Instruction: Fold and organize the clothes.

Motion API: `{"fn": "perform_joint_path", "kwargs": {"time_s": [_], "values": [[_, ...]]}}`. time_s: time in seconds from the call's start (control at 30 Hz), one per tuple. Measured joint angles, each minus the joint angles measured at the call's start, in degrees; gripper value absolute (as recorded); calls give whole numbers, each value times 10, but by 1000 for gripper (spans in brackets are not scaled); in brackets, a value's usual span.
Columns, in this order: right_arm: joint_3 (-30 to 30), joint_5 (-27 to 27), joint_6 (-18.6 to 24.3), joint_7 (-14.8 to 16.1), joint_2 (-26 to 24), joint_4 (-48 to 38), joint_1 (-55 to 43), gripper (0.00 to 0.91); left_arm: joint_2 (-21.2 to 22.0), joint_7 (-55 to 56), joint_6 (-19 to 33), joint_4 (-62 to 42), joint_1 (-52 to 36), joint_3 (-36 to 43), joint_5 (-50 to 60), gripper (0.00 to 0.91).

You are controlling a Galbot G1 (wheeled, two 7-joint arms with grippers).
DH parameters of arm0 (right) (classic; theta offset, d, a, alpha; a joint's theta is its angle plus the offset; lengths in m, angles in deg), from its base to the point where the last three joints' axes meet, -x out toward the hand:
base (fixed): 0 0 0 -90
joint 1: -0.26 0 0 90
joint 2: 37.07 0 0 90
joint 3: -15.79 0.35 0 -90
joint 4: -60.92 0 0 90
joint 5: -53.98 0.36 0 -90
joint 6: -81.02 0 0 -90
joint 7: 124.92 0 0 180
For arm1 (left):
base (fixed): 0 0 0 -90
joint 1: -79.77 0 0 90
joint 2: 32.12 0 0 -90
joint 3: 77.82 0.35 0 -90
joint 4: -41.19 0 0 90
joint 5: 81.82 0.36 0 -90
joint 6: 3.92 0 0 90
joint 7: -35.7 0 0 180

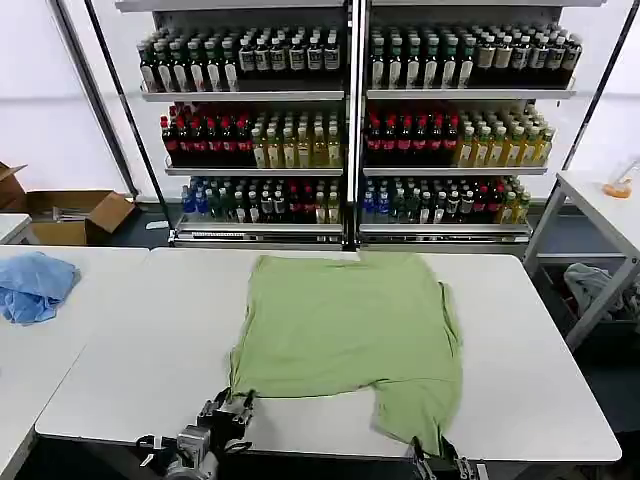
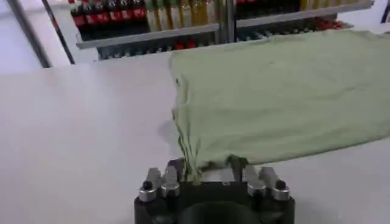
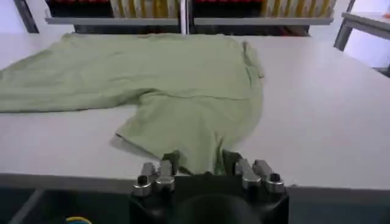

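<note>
I expect the shirt [image 1: 340,320] to double over into a long fold along its near side when I lift the shirt's hem and carry it inward, because the bunched corner [image 2: 192,164] looks limp.
The clothes are one light green shirt [image 1: 345,320] lying spread flat on the white table [image 1: 140,350], with a sleeve hanging toward the near edge on the right. My left gripper [image 1: 228,408] stands at the shirt's near left corner. In the left wrist view the left gripper [image 2: 208,167] is open, with the bunched corner of the shirt [image 2: 280,97] between its fingers. My right gripper [image 1: 440,458] is at the near table edge. In the right wrist view the right gripper [image 3: 200,163] is open at the sleeve's hem of the shirt [image 3: 183,79].
A light blue cloth [image 1: 35,285] lies on the neighbouring table at the left. Shelves of bottles [image 1: 350,130] stand behind the table. A cardboard box [image 1: 75,215] is on the floor at the far left. A side table [image 1: 600,200] and a grey cloth [image 1: 590,280] are at the right.
</note>
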Motion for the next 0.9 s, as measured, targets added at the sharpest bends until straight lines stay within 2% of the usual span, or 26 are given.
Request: {"fn": "perform_joint_path", "kwargs": {"time_s": [0.4, 0.9], "values": [[15, 13, 7, 12, -14, 23, 20, 0, -9, -9, 9, 23, 12, -15, -35, 30], [93, 45, 12, 14, -49, 114, 52, 0, -36, -15, 17, 114, 59, -64, -77, 30]]}}
